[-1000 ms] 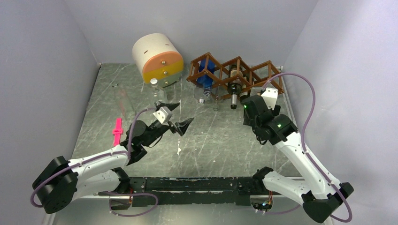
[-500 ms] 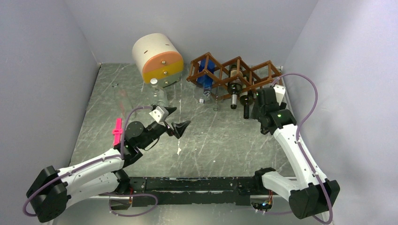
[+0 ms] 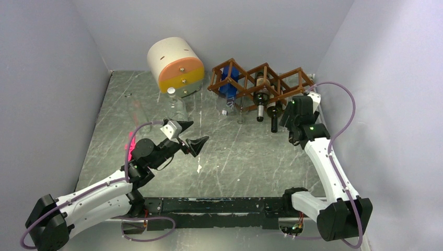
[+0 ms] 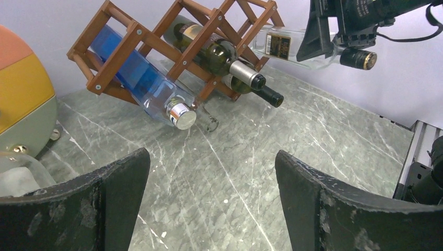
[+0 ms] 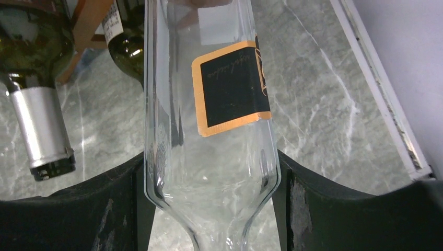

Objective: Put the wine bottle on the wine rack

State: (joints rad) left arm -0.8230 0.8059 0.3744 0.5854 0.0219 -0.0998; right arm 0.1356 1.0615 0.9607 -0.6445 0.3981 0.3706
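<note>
The robot's right gripper keeps sliding the bottle in until the rack's bars hold up the bottle's body, because the clear wine bottle's base (image 4: pixel 260 41) faces the rack's empty end cell (image 3: pixel 294 80).
The reddish-brown wine rack (image 3: pixel 266 78) stands at the back right and also shows in the left wrist view (image 4: pixel 193 31). It holds a blue bottle (image 4: pixel 143 83) and two dark wine bottles (image 4: pixel 224 52). My right gripper (image 5: pixel 210 159) is shut on the shoulder of a clear glass wine bottle (image 5: pixel 209 104) with a black and orange label. The bottle lies nearly level, its base at the rack's right-hand cell (image 4: pixel 284 44). In the top view the right gripper (image 3: pixel 293 111) is beside the rack's right end. My left gripper (image 3: pixel 192 134) is open and empty over the mid table (image 4: pixel 211 157).
A round cream-and-orange drawer unit (image 3: pixel 176 65) stands at the back. A small clear plastic bottle (image 3: pixel 177 104) stands in front of it. A pink piece (image 3: pixel 129 147) lies behind my left arm. The table's right edge (image 5: pixel 386 104) runs close to the right gripper.
My right gripper has carried the clear bottle back and right to the rack's right end. My left arm has drawn back to the left, still open.
</note>
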